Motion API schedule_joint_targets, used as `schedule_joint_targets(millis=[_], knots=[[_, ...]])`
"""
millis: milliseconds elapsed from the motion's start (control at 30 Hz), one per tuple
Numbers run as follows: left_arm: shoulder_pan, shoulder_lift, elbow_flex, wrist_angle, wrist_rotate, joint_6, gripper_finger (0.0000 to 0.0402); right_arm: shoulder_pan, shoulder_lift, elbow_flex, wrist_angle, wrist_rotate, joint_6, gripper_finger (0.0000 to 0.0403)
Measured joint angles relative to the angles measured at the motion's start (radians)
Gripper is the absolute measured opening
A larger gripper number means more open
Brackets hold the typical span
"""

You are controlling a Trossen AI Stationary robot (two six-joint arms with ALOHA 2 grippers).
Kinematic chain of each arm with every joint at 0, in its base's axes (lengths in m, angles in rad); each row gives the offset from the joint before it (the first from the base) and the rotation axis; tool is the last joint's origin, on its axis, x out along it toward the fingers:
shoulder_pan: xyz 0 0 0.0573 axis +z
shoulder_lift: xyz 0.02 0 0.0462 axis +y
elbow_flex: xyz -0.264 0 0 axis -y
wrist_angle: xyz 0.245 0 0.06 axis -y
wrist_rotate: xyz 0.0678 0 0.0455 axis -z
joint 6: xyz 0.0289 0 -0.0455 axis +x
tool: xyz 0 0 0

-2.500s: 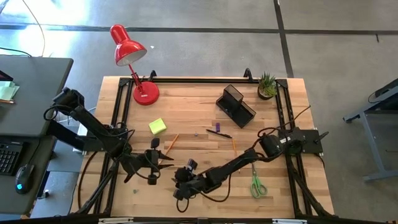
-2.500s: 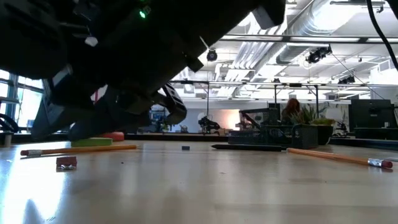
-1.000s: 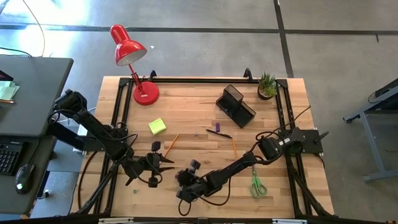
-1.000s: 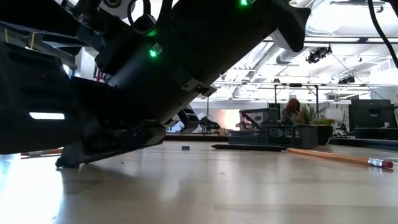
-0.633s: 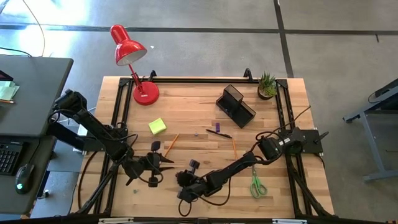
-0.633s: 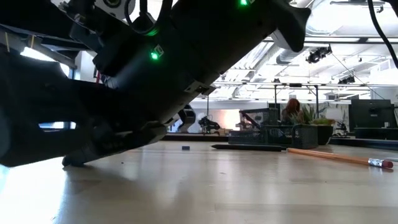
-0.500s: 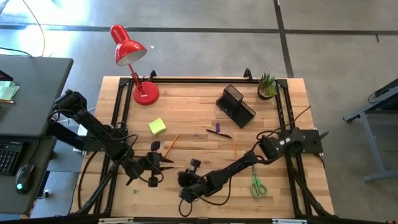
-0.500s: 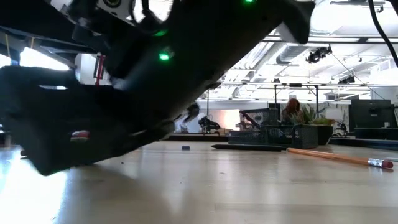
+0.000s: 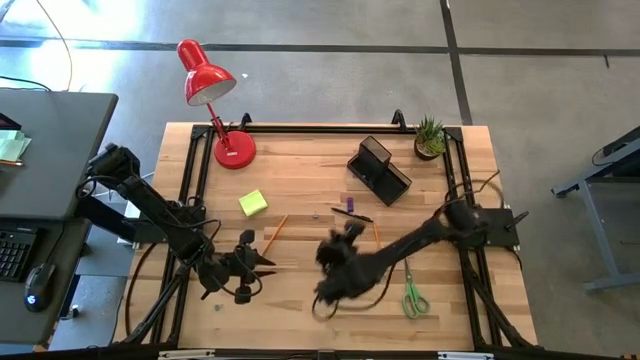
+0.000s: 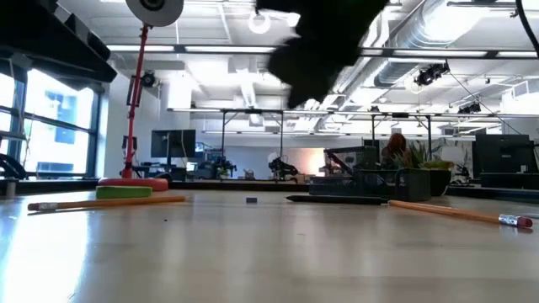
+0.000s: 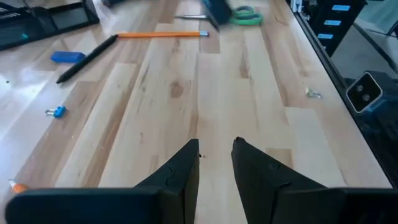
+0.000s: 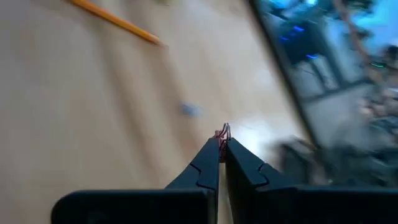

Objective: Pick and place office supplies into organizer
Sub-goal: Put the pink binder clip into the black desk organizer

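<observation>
The robot's right gripper has the red clip (image 12: 221, 140) at the ends of its fingers and the organizer's low tray (image 9: 387, 184) is open above, so the gripper should keep going to that tray and let go inside it.
My right gripper (image 12: 222, 138) hangs above the table's middle, a blur in the high view (image 9: 335, 262), and is shut on a small red clip with a wire loop (image 12: 222, 132). My left gripper (image 11: 216, 149) waits low at the near left (image 9: 262, 265), narrowly open, with nothing between its fingers. The black mesh organizer (image 9: 379, 170) stands at the far right. Lying flat on the table are the yellow-green sticky-note block (image 9: 253, 203), two orange pencils (image 9: 277, 230) (image 9: 376, 236), the dark pen (image 9: 355, 215), the small blue block (image 9: 345, 206) and the green-handled scissors (image 9: 413, 297). My right gripper pinches the small red clip (image 12: 221, 133) between the very ends of its two fingers, and the clip's wire loop sticks out past them. The clip is lifted clear of the table.
A red desk lamp (image 9: 210, 85) stands at the far left and a small potted plant (image 9: 430, 137) at the far right corner. A small blue clip (image 11: 56, 112) and the small blue block (image 11: 67, 56) lie near the pen. Black rails run along the table's edges.
My right gripper has shut on the small red clip at the table's near middle. It has then risen quickly and swung toward the far right, lifting the clip off the table and moving to the top of the low view.
</observation>
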Motion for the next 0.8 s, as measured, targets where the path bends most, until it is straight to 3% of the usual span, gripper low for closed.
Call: schedule_joint_targets(millis=[100, 167, 367, 500, 600, 800], knots=[[0.003, 0.000, 0.000, 0.000, -0.010, 0.000, 0.0085, -0.056, -0.123, -0.135, -0.040, 0.001, 0.047, 0.0002], [0.003, 0.000, 0.000, 0.000, -0.042, 0.001, 0.0085, -0.104, -0.225, -0.258, 0.025, -0.010, 0.037, 0.0002], [0.003, 0.000, 0.000, -0.004, -0.180, 0.077, 0.0085, -0.288, -0.521, -0.675, 0.537, -0.202, -0.252, 0.0001], [0.031, 0.000, 0.000, 0.000, -0.252, 0.142, 0.0085, -0.440, -0.662, -0.882, 0.809, -0.311, -0.384, 0.0001], [0.093, 0.000, 0.000, 0.014, -0.238, 0.186, 0.0085, -0.555, -0.724, -0.971, 0.921, -0.386, -0.448, 0.0001], [0.245, 0.000, 0.000, 0.016, -0.072, 0.212, 0.0085, -0.717, -0.727, -1.043, 1.093, -0.597, -0.554, 0.0001]])
